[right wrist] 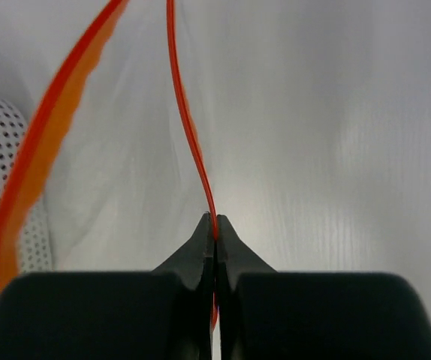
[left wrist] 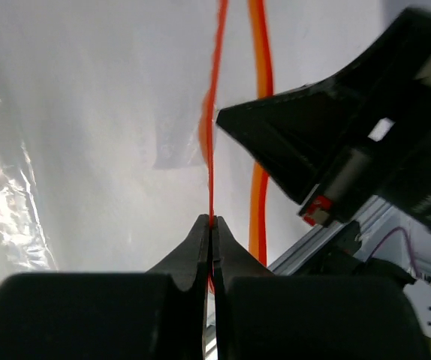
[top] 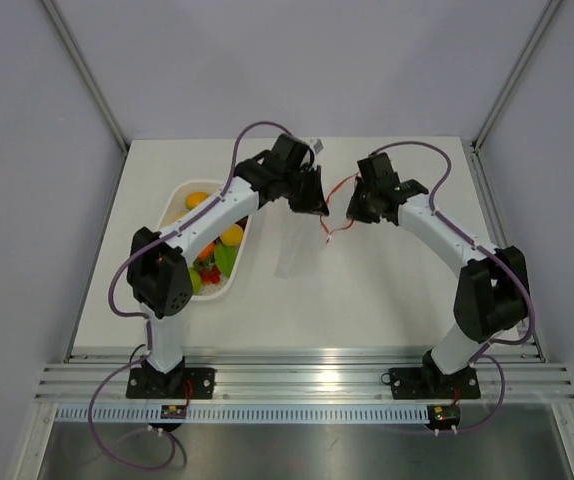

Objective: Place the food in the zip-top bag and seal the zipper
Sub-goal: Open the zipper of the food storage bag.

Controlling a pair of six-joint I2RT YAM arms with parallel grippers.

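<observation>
My right gripper has the bag's opening hanging away from the basket, so it should move the opening nearer and hold it while my left gripper gets the food.
The clear zip-top bag hangs between my two grippers over the middle of the table, with its mouth held apart. My left gripper is shut on one lip of the red-orange zipper. In the left wrist view the gripper pinches a thin strip, and the other lip runs beside it. My right gripper is shut on the zipper too; in the right wrist view it pinches a strip, and the other lip curves off left. The food lies in the basket.
A white perforated oval basket stands at the left of the table under my left arm, holding orange, yellow, green and red pieces; its wall shows in the right wrist view. My right gripper's body fills the right of the left wrist view.
</observation>
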